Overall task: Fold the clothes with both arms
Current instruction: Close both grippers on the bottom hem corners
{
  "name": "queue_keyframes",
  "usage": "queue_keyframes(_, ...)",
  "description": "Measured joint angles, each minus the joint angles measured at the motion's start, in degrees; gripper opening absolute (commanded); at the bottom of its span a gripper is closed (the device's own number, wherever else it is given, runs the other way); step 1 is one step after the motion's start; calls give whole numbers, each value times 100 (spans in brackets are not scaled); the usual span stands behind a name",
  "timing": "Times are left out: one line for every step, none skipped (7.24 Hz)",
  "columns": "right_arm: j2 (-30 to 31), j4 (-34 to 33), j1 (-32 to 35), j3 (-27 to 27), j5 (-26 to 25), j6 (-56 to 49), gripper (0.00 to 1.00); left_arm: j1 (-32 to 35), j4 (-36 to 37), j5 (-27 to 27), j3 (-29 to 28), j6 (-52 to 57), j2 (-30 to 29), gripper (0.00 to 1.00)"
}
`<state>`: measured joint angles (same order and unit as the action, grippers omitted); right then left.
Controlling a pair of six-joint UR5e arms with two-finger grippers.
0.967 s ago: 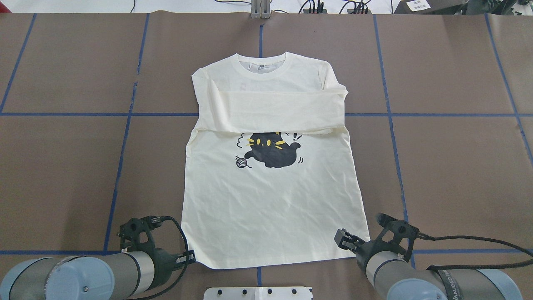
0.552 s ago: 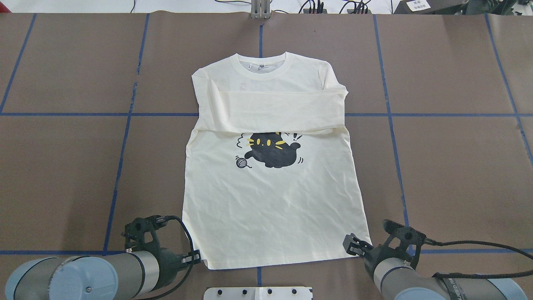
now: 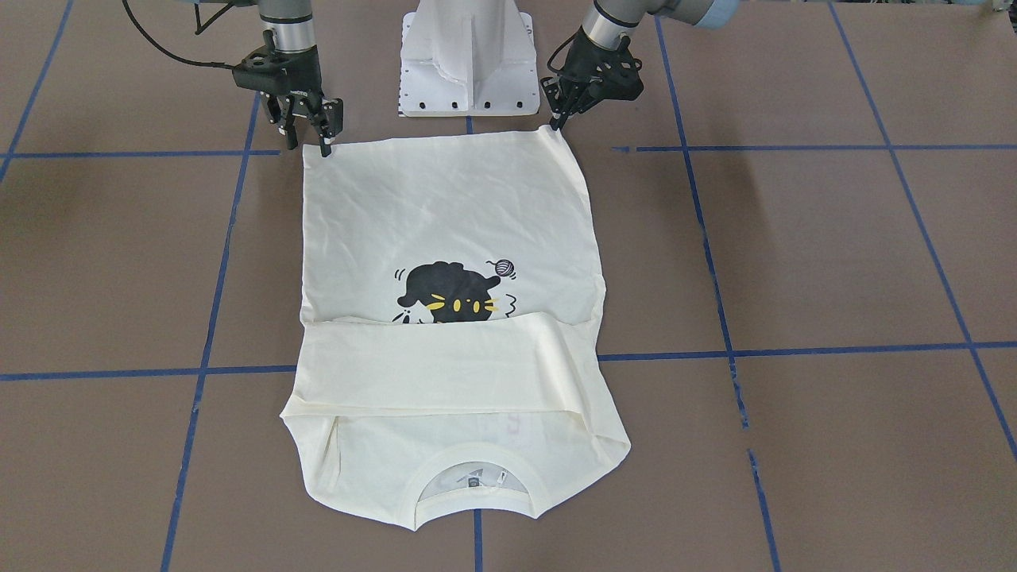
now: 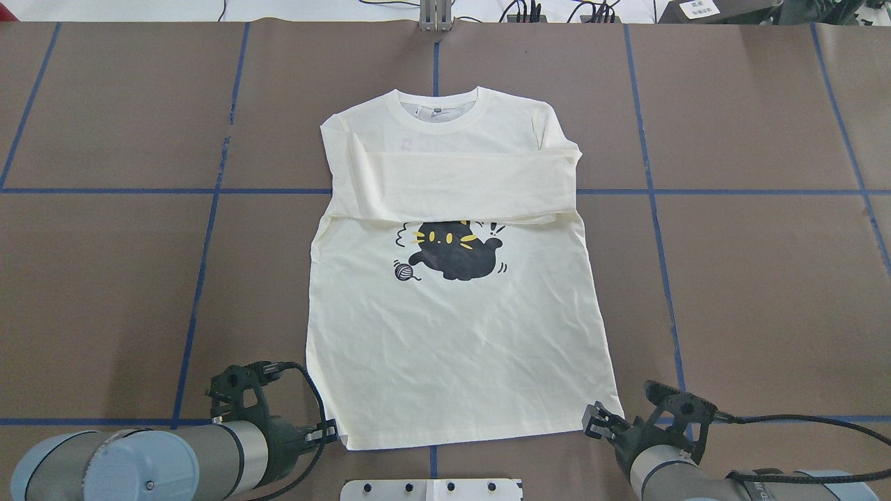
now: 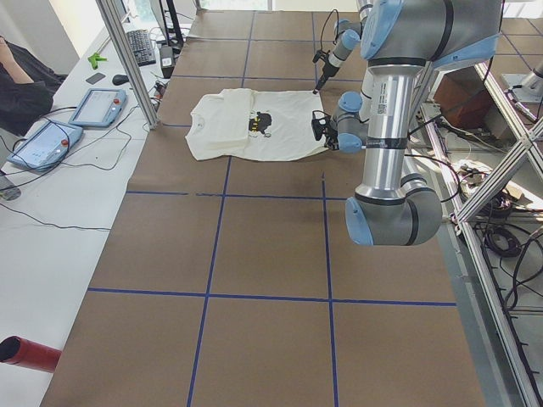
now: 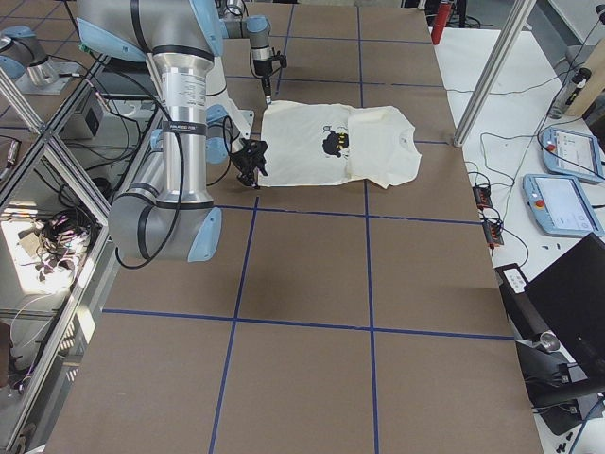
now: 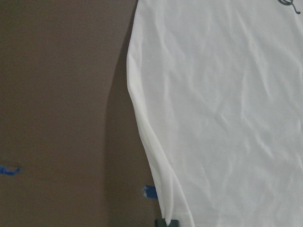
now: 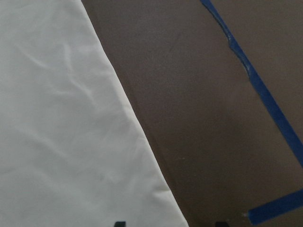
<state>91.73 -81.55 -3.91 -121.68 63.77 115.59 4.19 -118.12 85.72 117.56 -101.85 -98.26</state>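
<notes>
The robot's grippers are at the corners with limp cloth (image 3: 434,176) between them, so the hem (image 3: 429,139) will droop in the middle when the robot folds it toward the collar.
The cream long-sleeved T-shirt (image 4: 452,334) lies flat and front up on the brown table, collar far from me. Both sleeves are folded across the chest above the black cat print (image 4: 456,254). My left gripper (image 4: 333,435) is at the hem's left corner; in the front view (image 3: 554,123) its fingers meet in a point on that corner, shut on the cloth. My right gripper (image 4: 592,421) is at the hem's right corner. It is open, and in the front view (image 3: 308,144) its two fingers stand on either side of the corner. The right wrist view shows the shirt edge (image 8: 142,142) between the two tips.
The white pedestal base (image 3: 469,63) stands just behind the hem, between the arms. Blue tape lines (image 4: 209,229) cross the brown table cover. Cables and plugs (image 4: 529,10) lie along the far edge. Teach pendants (image 6: 562,203) lie on the side table.
The left gripper moved slightly right with the hem's left corner in its grip. The right gripper moved right and back toward me, to the hem's right corner. The hem shifted slightly.
</notes>
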Motion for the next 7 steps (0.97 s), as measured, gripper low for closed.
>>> queue_keyframes(2,-1,-27,29,-19,17,26,-13,0,-3,2,-8,0,0)
queue_keyframes(1,1,-45,44,-37,29,0,-24,0,-8,3,-14,0,0)
queue_keyframes(-2,4,-52,43,-44,37,0,-31,0,-10,3,-17,0,0)
queue_keyframes(-5,6,-51,33,-47,40,0,-36,0,-11,4,-18,0,0)
queue_keyframes(-5,7,-43,19,-49,42,0,-39,0,-13,3,-21,0,0)
queue_keyframes(-5,7,-34,10,-60,41,0,-40,0,-17,4,-22,0,0)
queue_keyframes(-1,6,-28,-5,-85,27,0,-40,0,-19,4,-21,0,0)
